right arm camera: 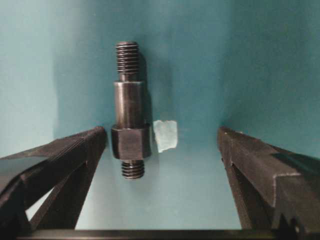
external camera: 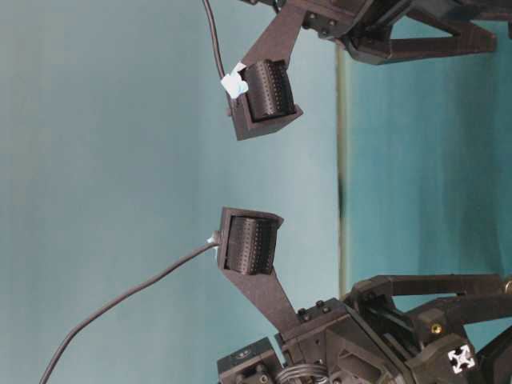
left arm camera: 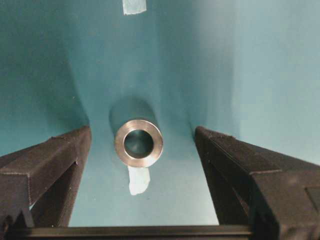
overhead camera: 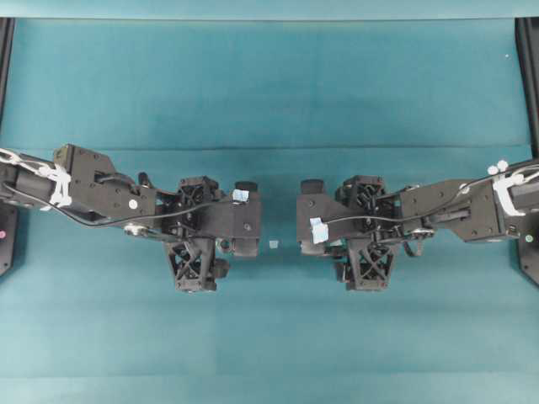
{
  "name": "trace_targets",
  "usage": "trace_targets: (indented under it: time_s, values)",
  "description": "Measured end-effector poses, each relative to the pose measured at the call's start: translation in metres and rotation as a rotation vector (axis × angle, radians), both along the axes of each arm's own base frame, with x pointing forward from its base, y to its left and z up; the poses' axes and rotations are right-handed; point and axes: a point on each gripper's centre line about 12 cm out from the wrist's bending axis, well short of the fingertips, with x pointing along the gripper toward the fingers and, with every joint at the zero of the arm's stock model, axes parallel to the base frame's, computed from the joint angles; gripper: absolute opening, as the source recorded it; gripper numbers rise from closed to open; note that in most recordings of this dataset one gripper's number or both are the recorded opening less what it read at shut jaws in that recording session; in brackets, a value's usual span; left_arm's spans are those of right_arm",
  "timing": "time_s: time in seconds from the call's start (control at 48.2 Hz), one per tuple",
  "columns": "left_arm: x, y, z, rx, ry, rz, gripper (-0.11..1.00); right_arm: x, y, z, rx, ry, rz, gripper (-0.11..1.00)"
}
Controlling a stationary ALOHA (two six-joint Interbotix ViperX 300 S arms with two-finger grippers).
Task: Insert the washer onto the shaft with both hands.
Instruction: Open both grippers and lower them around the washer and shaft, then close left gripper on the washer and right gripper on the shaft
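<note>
The washer [left arm camera: 157, 143] has a wide open hole [left arm camera: 138, 143] through it, so I expect it to slide straight past the shaft's threaded end when I push it on.
In the left wrist view the washer [left arm camera: 138, 142], a thick grey metal ring with a dark hole, rests on the teal mat. My left gripper [left arm camera: 142, 131] is open around it, with a black finger [left arm camera: 55, 165] well clear on each side. In the right wrist view the shaft [right arm camera: 129, 110], dark and stepped with threaded ends and a hex collar, lies on the mat. My right gripper [right arm camera: 161, 131] is open, the shaft near its left finger [right arm camera: 75, 155]. From overhead, both grippers [overhead camera: 245, 217] [overhead camera: 313, 217] point down side by side, hiding both parts.
White tape scraps lie on the mat: one by the washer [left arm camera: 139, 180], one beside the shaft's collar [right arm camera: 165, 135], one between the arms [overhead camera: 273, 244]. Black frame rails [overhead camera: 529, 67] run along the table's left and right edges. Two wrist cameras on brackets, with cables [external camera: 268, 92], show in the table-level view.
</note>
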Motion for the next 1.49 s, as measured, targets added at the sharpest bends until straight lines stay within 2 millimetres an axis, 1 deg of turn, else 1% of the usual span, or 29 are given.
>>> trace_targets:
  time_s: [0.166,0.56,0.664,0.767,0.85,0.913,0.954,1.037,1.141,1.162,1.182,1.286,1.493]
  values:
    - [0.000,0.000,0.000,0.000,0.000,0.000,0.88,0.001,0.005,0.000,0.003,-0.001,0.010,0.86]
    - [0.000,0.000,0.000,0.000,0.000,0.000,0.88,0.000,0.006,-0.001,0.004,0.000,0.011,0.86]
    - [0.000,0.000,0.000,0.000,0.000,0.000,0.88,-0.001,0.005,-0.001,0.004,-0.001,0.011,0.83]
    - [0.000,0.000,0.000,0.000,0.000,0.000,0.87,-0.001,0.006,-0.001,0.004,-0.001,0.011,0.73]
    - [0.000,0.000,0.000,0.000,0.000,0.000,0.85,-0.001,0.005,-0.001,0.004,0.000,0.011,0.60]
    - [0.000,0.000,0.000,0.000,0.003,0.000,0.80,-0.001,0.005,-0.001,0.004,0.003,0.009,0.51]
    - [0.000,0.000,0.000,-0.001,0.003,0.001,0.75,-0.001,0.005,-0.001,0.004,0.006,0.011,0.45]
    - [0.000,0.000,0.000,0.000,0.005,0.000,0.61,-0.002,0.006,-0.001,0.006,0.009,0.010,0.32]
    - [0.000,0.000,0.000,0.002,0.003,-0.004,0.40,-0.002,0.009,-0.001,0.011,0.016,0.011,0.15]
    - [0.000,0.000,0.000,0.002,0.005,-0.004,0.37,-0.002,0.010,-0.002,0.011,0.017,0.012,0.12]
    - [0.000,0.000,0.000,0.003,0.005,-0.006,0.36,-0.002,0.010,-0.002,0.011,0.017,0.014,0.09]
    - [0.000,-0.001,0.000,0.006,0.005,-0.012,0.36,-0.002,0.011,-0.001,0.012,0.016,0.014,0.01]
    - [0.000,-0.001,0.000,0.007,0.003,-0.014,0.36,-0.002,0.011,-0.001,0.014,0.022,0.014,0.01]
